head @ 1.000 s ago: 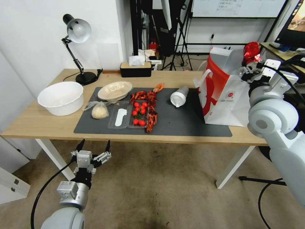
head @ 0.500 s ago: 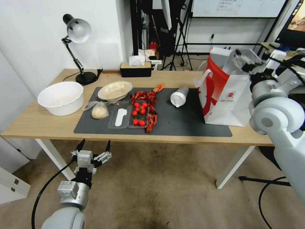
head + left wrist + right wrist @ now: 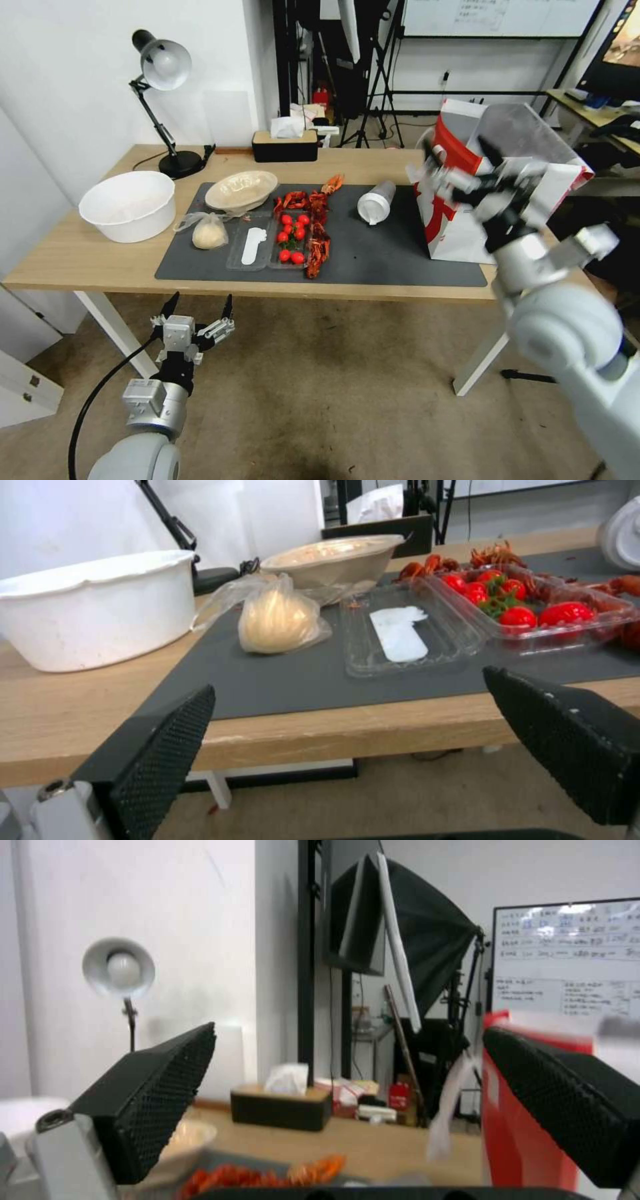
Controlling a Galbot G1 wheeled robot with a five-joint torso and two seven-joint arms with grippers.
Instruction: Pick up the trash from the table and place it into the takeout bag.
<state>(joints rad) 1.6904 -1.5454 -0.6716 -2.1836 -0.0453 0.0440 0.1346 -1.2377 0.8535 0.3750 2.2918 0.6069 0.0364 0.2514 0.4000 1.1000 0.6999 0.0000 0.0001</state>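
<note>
I expect the clear plastic cup [image 3: 384, 193] to come up whole when I lift it by its wide end, because the white lid [image 3: 373, 209] sits closed over that end.
The takeout bag [image 3: 467, 233] stands at the right end of the table [image 3: 80, 260]; its red side [image 3: 527, 1130] is close in the right wrist view. My right gripper [image 3: 457, 157] [image 3: 350, 1030] hovers open and empty in front of the bag's upper left side. On the dark mat [image 3: 387, 253] lie a clear plastic cup [image 3: 375, 201] on its side, a beige bowl [image 3: 241, 189] [image 3: 333, 562] and a clear bag with a pale lump [image 3: 209, 233] [image 3: 277, 620]. My left gripper [image 3: 199, 303] [image 3: 348, 680] waits open below the table's front edge.
A clear tray with tomatoes [image 3: 270, 248] [image 3: 513, 600] and red crayfish shells [image 3: 318, 233] lie mid-mat. A large white tub [image 3: 128, 205] [image 3: 93, 605] stands at the left end. A desk lamp [image 3: 162, 67] and a tissue box [image 3: 285, 145] stand along the back edge.
One second ago my right gripper held a red can above the bag's mouth. It has since opened, the can is out of sight, and the gripper has swung left and lower. The left arm stayed still.
</note>
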